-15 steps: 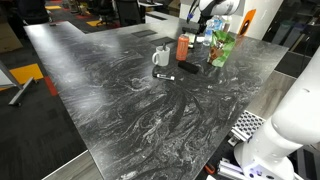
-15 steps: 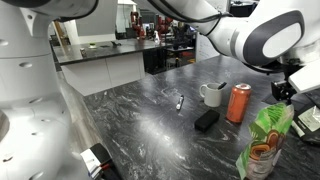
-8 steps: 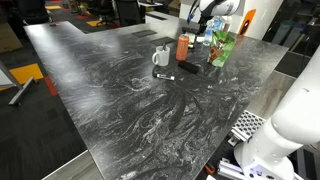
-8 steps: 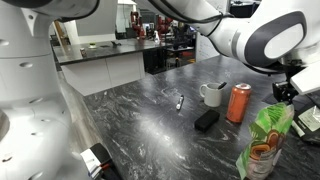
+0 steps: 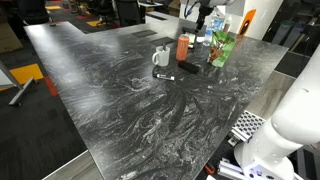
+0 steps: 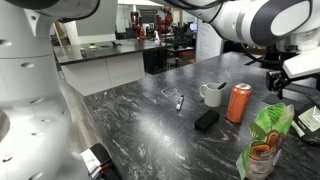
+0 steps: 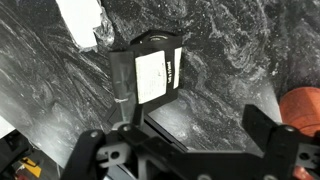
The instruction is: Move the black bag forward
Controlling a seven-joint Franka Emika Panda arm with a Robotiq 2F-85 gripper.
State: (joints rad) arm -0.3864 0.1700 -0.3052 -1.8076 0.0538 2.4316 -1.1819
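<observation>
The black bag's lower edge (image 7: 127, 105) is under a finger of my open gripper. Next, my gripper moves over so its fingers are on both sides of one end of the bag before it closes.
The black bag (image 7: 150, 72) is a small flat pouch with a pale label on its face. It lies on the dark marbled table. In the wrist view it sits up and left of my gripper (image 7: 198, 115). The gripper is open and empty, and its left finger (image 7: 132, 115) overlaps the bag's lower edge in the picture. In both exterior views the bag (image 5: 190, 68) (image 6: 206, 120) lies to the right of the orange can. The gripper (image 5: 204, 20) (image 6: 291, 72) hangs well above that far end of the table.
A white mug (image 5: 161, 57) (image 6: 212, 94), an orange can (image 5: 182, 46) (image 6: 239, 102) (image 7: 304, 108) and a bright green bag (image 5: 222, 48) (image 6: 264, 146) stand on the table with the black bag. A thin white marker with a black cap (image 5: 165, 76) (image 6: 180, 102) lies well away from it, near the mug. A white object (image 7: 82, 22) shows top left.
The gripper has moved up and stays above the black bag. The bag, mug, can and marker have not moved.
</observation>
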